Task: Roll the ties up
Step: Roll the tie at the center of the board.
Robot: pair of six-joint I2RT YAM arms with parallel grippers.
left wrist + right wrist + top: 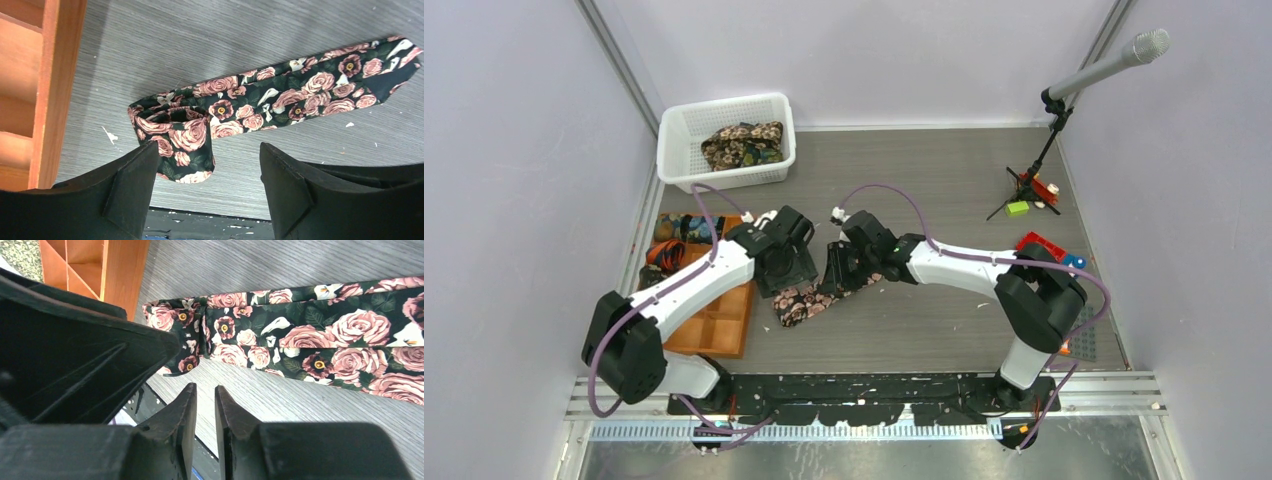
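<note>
The curled end sits loose against the flat tie, so my left gripper should back off and pinch it anew while my right gripper steadies the roll's inner side.
A black tie with pink-cream roses lies on the grey table between my two grippers. In the left wrist view the tie runs to the upper right, and its near end is curled into a loose small roll. My left gripper is open and empty just above that roll, whose edge is at its left finger. My right gripper has its jaws almost together with nothing between them, just in front of the flat tie. Both grippers show in the top view, the left and the right.
An orange compartment tray lies left of the tie, with rolled ties at its far end. A white mesh basket at the back left holds more ties. A microphone stand and small coloured blocks are at the right.
</note>
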